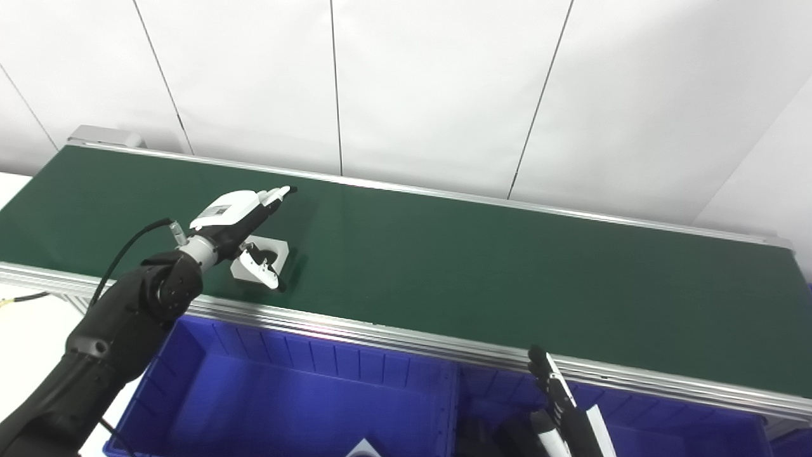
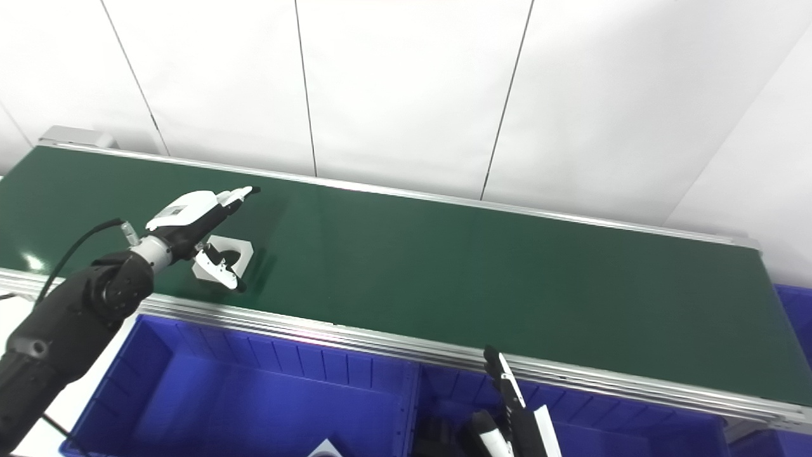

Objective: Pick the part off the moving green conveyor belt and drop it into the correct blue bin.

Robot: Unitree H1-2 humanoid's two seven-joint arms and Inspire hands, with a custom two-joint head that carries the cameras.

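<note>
My gripper will lift the white square part (image 1: 245,271), and the part will then show an empty, see-through opening, because the round hole (image 1: 267,256) is dark inside a white rim.
A white square part (image 1: 274,249) with a dark round hole lies on the green conveyor belt (image 1: 482,266) near its front left. My left hand (image 1: 244,225) is over the part, open, its fingers (image 1: 276,195) stretched past the far side and its thumb (image 1: 263,271) on the near side; it does not grip the part. My right hand (image 1: 561,406) hangs low over the right blue bin (image 1: 660,428), fingers straight and apart, holding nothing. The left blue bin (image 1: 285,393) sits below the belt's front rail.
A silver rail (image 1: 406,336) runs along the belt's front edge above the bins. A white part (image 1: 363,449) lies at the bottom of the left bin. A white wall stands behind the belt. A black cable (image 1: 127,247) loops from my left wrist.
</note>
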